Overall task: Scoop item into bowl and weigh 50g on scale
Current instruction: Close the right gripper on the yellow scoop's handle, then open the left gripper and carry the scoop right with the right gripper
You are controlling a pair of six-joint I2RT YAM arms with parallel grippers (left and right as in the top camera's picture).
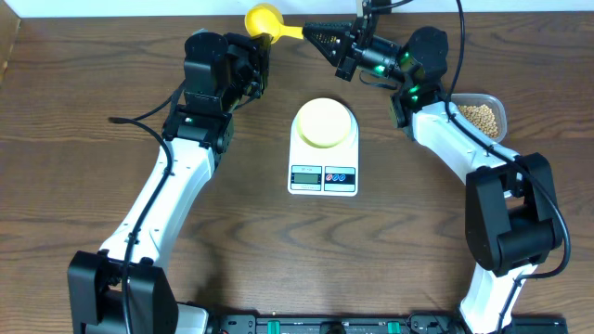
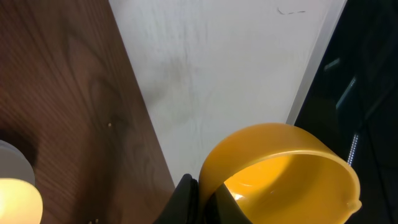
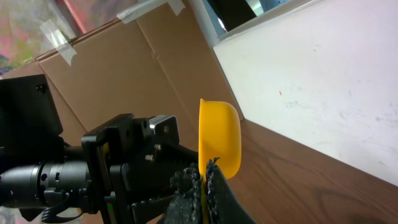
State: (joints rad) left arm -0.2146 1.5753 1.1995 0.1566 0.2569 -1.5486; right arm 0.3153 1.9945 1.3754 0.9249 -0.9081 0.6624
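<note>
The robot's left gripper is shut on the scoop's rim [image 1: 265, 31] and the right gripper is on the scoop's handle, so next the left gripper opens before the scoop goes to the beans [image 1: 481, 118].
A yellow scoop [image 1: 264, 19] hangs over the table's back edge between both grippers. My left gripper [image 1: 264, 44] is shut on the rim of its cup [image 2: 280, 168], its fingers [image 2: 186, 199] pinching the wall. My right gripper [image 1: 311, 34] is shut on the scoop's handle, and in the right wrist view the cup [image 3: 221, 134] stands up edge-on from the pads [image 3: 214, 186]. No beans show inside the cup. The pale yellow-green bowl [image 1: 324, 122] sits on the white scale [image 1: 323, 176] at mid-table. The tan beans [image 1: 480, 116] lie in a clear container at the right.
The clear container [image 1: 501, 111] stands beside my right forearm, near the table's right edge. A white wall [image 2: 236, 68] runs behind the table's back edge. Brown cardboard [image 3: 124, 68] rises behind my left arm [image 3: 93, 168] in the right wrist view.
</note>
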